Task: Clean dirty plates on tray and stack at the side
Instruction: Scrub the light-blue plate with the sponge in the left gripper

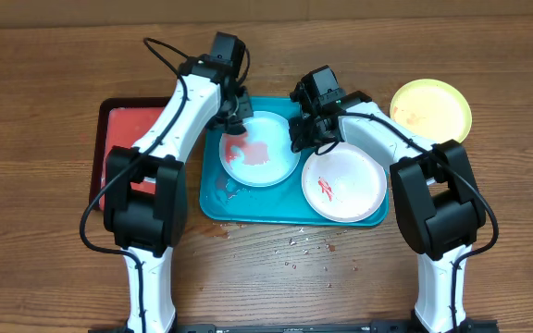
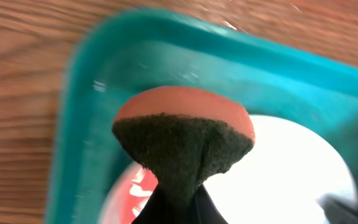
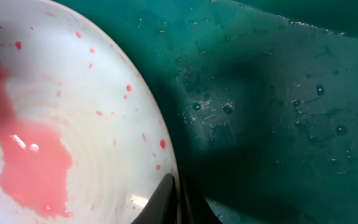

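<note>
The sponge is hanging above the blue plate's pooled red sauce [image 1: 254, 152], so the robot's left gripper should go to the red tray [image 1: 130, 126] while the right gripper tilts the plate to empty it.
The teal tray [image 1: 213, 190] holds two plates. The light blue plate [image 1: 271, 166] lies on its left half with red sauce smears. The white plate [image 1: 354, 176] lies on its right half with a small red smear. The yellow-green plate [image 1: 431, 111] lies off the tray at the back right. My left gripper [image 1: 233, 118] is shut on a sponge [image 2: 182, 134] with an orange top and a dark green face, held over the blue plate's far edge [image 2: 303, 162]. My right gripper [image 1: 305, 139] is shut on the blue plate's right rim [image 3: 166, 155]; its fingertips [image 3: 178, 196] pinch that rim.
A smaller red tray [image 1: 118, 139] with a dark rim lies left of the teal tray, under my left arm. Small crumbs and droplets [image 1: 294, 242] lie on the wooden table in front of the teal tray. The tray floor [image 3: 278, 112] is wet.
</note>
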Robot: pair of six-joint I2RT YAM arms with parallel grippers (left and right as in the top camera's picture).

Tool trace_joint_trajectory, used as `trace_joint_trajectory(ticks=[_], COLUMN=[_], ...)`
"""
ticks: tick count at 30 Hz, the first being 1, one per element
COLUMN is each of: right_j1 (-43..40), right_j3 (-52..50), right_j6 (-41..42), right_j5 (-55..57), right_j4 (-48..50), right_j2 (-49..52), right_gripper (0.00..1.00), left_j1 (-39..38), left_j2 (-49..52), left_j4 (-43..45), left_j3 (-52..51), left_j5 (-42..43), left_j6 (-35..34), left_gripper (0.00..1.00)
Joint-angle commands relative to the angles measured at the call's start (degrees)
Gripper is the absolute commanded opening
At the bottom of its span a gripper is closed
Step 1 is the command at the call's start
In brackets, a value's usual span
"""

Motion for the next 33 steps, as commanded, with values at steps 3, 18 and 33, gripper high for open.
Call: trace_joint_trajectory(ticks=[3,18,33], right_j1=[-0.5,-0.5,-0.5], right_j3=[-0.8,-0.8,-0.7], right_j6=[-0.2,-0.2,-0.2], right_j5=[2.1,2.1,2.1], right_j4=[-0.1,-0.6,-1.5], right_j2=[0.9,0.9,0.9], right_gripper=[0.05,0.04,0.04], left_j1=[-2.6,-1.7,5.6], left_j2=[1.0,0.9,0.7], left_j4=[2.3,7.5,0.0], left_j3=[-4.3,-14.7,-1.7], left_j5=[5.0,-10.0,-11.1], left_j6=[1.1,1.1,1.1], left_gripper=[0.04,0.04,0.04])
